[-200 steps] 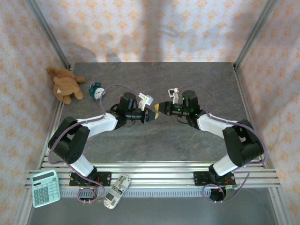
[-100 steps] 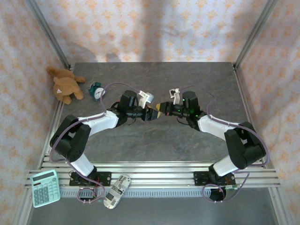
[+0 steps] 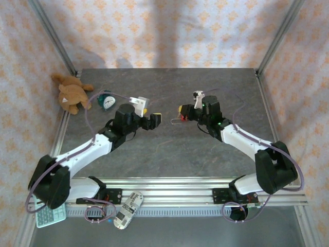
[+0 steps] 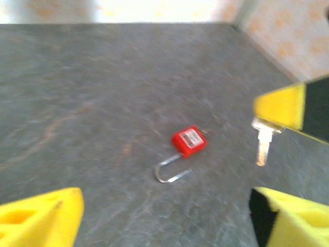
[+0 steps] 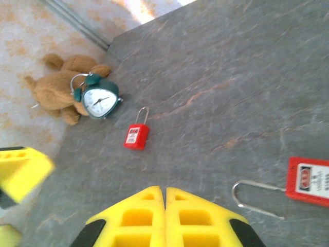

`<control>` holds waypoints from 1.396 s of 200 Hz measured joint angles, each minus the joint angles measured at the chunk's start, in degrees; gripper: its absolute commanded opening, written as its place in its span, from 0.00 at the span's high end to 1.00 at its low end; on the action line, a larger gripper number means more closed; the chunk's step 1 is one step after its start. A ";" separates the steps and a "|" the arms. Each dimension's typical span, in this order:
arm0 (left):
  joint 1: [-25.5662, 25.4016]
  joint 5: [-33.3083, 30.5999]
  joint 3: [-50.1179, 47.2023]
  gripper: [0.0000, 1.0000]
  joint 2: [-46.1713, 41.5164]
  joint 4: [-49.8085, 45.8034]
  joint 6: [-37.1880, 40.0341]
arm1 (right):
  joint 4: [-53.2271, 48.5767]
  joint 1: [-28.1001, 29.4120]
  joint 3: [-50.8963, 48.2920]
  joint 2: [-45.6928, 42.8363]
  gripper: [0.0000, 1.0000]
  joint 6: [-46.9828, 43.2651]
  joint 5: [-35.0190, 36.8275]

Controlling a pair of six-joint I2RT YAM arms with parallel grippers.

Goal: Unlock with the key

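Observation:
Next, my right gripper backs away with the key while my left gripper turns the padlock, because the second red padlock's bottom end faces the front bar.
A red padlock lies flat on the grey table with its steel shackle swung open; from above the padlock sits between both arms. My left gripper is open and empty, its tips a short way left of the lock. My right gripper hovers just above and behind the lock, shut on a small key that hangs from its yellow fingertips. In the right wrist view the gripper is pressed together and the open padlock lies at lower right.
A second red padlock, shackle shut, lies near a green alarm clock and a brown teddy bear at the table's left edge. A calculator and a remote rest on the front rail.
My left gripper opened, let go of the key and drew back left. The padlock lies on the table with its shackle open. My right gripper pulled away with the key.

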 measured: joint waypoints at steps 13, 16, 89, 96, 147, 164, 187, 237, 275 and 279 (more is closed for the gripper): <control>0.13 -4.66 -0.28 0.01 -3.98 -2.01 -0.09 | -0.50 0.15 1.01 -0.04 0.96 -0.48 2.54; 0.13 -5.66 -0.39 0.01 -4.92 -2.58 -0.22 | -0.52 0.22 1.16 -0.04 0.96 -0.52 3.10; 0.85 -23.78 -8.07 0.01 -21.81 -5.49 -4.09 | 1.14 5.22 3.58 0.42 0.96 -1.77 17.64; 1.55 -24.50 -8.15 0.01 -21.75 -5.73 -5.31 | 1.18 5.66 3.58 0.42 0.96 -1.95 18.64; 7.02 -24.85 -2.97 0.13 -9.42 -8.02 -10.01 | 1.22 5.99 0.72 -2.29 0.96 -1.51 23.50; 7.02 -26.21 1.88 0.10 -2.78 -10.67 -10.67 | 1.51 5.99 -2.12 -4.90 0.96 -0.13 24.17; 7.26 -28.04 12.61 0.10 6.86 -18.10 -10.54 | 0.79 5.99 -5.64 -9.14 0.96 0.92 25.81; 7.34 -30.53 35.28 0.12 26.47 -33.44 -8.04 | -2.05 5.99 -10.14 -19.96 0.96 0.63 29.70; 8.39 -30.51 45.59 0.28 40.26 -42.93 -6.99 | -4.48 5.99 -10.51 -21.31 0.96 -0.09 30.73; 8.57 -30.45 46.73 0.30 41.62 -43.80 -6.78 | -4.70 5.99 -10.56 -21.31 0.96 -0.20 30.73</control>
